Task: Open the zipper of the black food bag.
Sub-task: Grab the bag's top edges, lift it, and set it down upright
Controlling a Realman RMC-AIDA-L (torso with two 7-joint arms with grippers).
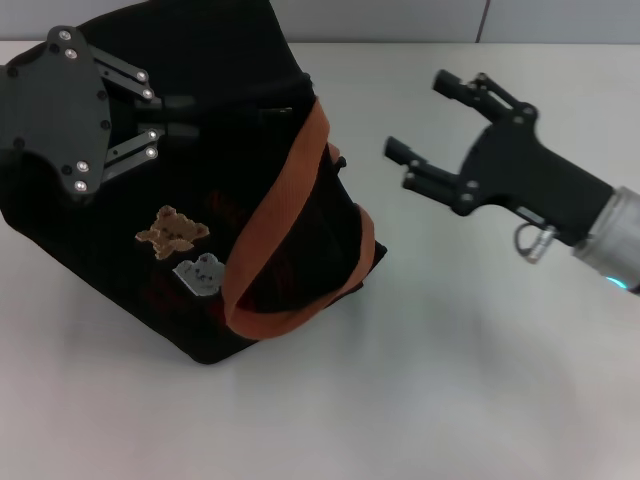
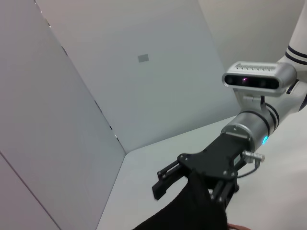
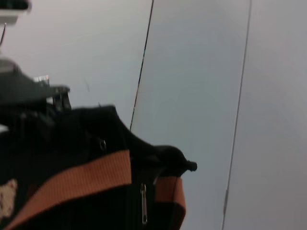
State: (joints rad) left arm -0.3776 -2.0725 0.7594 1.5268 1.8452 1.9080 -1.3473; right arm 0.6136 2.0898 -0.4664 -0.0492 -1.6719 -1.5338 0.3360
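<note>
The robot's left gripper holds the bag's top (image 1: 225,110) and the open fingers of its right gripper face the bag's near end (image 1: 312,108), so they should go on moving in until they straddle it.
The black food bag (image 1: 150,290) stands tilted at the left of the white table, with orange-brown straps (image 1: 285,210), a tan bear patch (image 1: 172,230) and a pale patch (image 1: 200,273). My left gripper (image 1: 186,115) lies over the bag's top, shut on its black fabric. That fabric rises close in front of the camera in the left wrist view (image 2: 192,211). My right gripper (image 1: 417,115) hovers open just right of the bag, touching nothing. A small silver zipper pull (image 3: 143,205) hangs at the bag's near end between the straps. The zipper line is hard to make out.
The white table (image 1: 420,380) spreads out in front and to the right of the bag. Pale wall panels (image 2: 144,72) stand behind the table. The right arm (image 2: 252,127) reaches in from the right.
</note>
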